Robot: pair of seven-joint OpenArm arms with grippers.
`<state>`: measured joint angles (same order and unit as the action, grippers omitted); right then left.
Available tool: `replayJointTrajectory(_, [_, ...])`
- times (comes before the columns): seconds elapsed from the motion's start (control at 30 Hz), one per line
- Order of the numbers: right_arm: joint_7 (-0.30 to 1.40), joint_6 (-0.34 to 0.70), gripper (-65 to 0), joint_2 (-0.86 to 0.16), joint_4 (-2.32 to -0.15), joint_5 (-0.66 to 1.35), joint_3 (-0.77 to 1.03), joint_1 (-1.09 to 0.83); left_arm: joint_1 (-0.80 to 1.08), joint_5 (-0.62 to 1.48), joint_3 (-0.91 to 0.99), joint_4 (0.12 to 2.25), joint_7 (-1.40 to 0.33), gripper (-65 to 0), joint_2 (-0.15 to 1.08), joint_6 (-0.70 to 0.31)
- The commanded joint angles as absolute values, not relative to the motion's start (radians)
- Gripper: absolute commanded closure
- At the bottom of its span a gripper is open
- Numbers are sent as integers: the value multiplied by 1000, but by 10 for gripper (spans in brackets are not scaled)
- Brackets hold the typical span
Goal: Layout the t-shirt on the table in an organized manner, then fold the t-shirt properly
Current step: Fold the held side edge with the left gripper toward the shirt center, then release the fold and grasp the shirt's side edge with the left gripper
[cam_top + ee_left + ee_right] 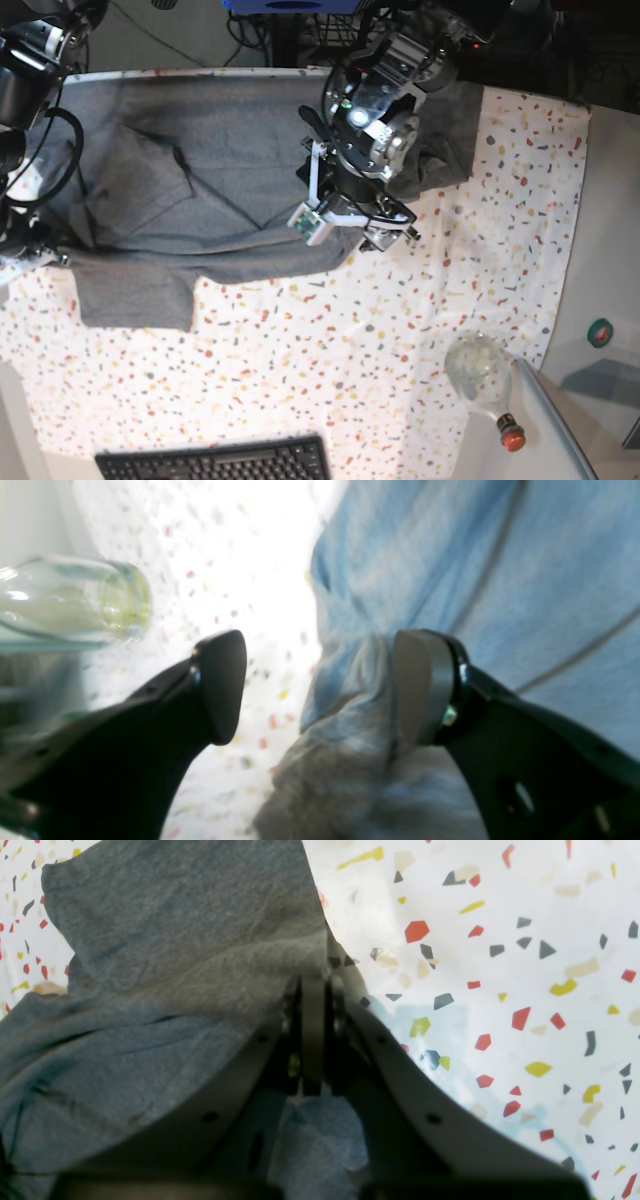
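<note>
The t-shirt's hem bunches (442, 168) past my open left gripper. Next, I go to the bunched end (412, 188), take hold of its edge and pull the hem straight.
The grey t-shirt (230, 150) lies spread across the far half of the speckled table (330, 340), one sleeve hanging toward the near left. My left gripper (388, 228) hovers at the shirt's right lower hem. In the left wrist view it (320, 690) stands open, and a bunched fold of the t-shirt (450, 555) lies below it. My right gripper (45, 255) is at the shirt's left edge. In the right wrist view it (312, 985) is shut, with the edge of the t-shirt (175, 940) running into its tips over the table (500, 990).
A clear glass bottle (480, 372) with a red cap lies at the table's near right, and shows blurred in the left wrist view (75, 600). A black keyboard (215, 462) sits at the front edge. A plain grey side surface (600, 260) borders the right.
</note>
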<state>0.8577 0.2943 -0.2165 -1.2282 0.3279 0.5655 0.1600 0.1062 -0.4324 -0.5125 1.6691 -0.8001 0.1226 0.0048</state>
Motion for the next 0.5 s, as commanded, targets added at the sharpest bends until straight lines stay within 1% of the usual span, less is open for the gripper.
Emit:
replayJointTrajectory(0.0, [840, 295, 0, -236, -1245, 337, 568, 182, 102, -354, -492, 1738, -819, -443, 143, 10])
replayJointTrajectory(0.07, [840, 295, 0, -236, -1245, 337, 568, 182, 91, -93, -438, 1831, -866, -443, 179, -18])
replayJointTrajectory(0.13, [840, 295, 0, -236, -1247, 337, 568, 182, 67, 171, -329, 1853, -911, -443, 226, -77])
replayJointTrajectory(0.2, [840, 295, 0, -236, -1247, 337, 568, 182, 41, 404, -200, 1790, -951, -443, 263, -108])
replayJointTrajectory(0.27, [840, 295, 0, -236, -1247, 337, 568, 182, 7, 590, -114, 1684, -963, -443, 312, -111])
replayJointTrajectory(0.37, [840, 295, 0, -237, -1248, 337, 568, 182, -62, 750, -151, 1541, -964, -438, 394, -114])
replayJointTrajectory(0.47, [840, 295, 0, -236, -1248, 337, 568, 182, -131, 837, -300, 1497, -964, -436, 455, -114])
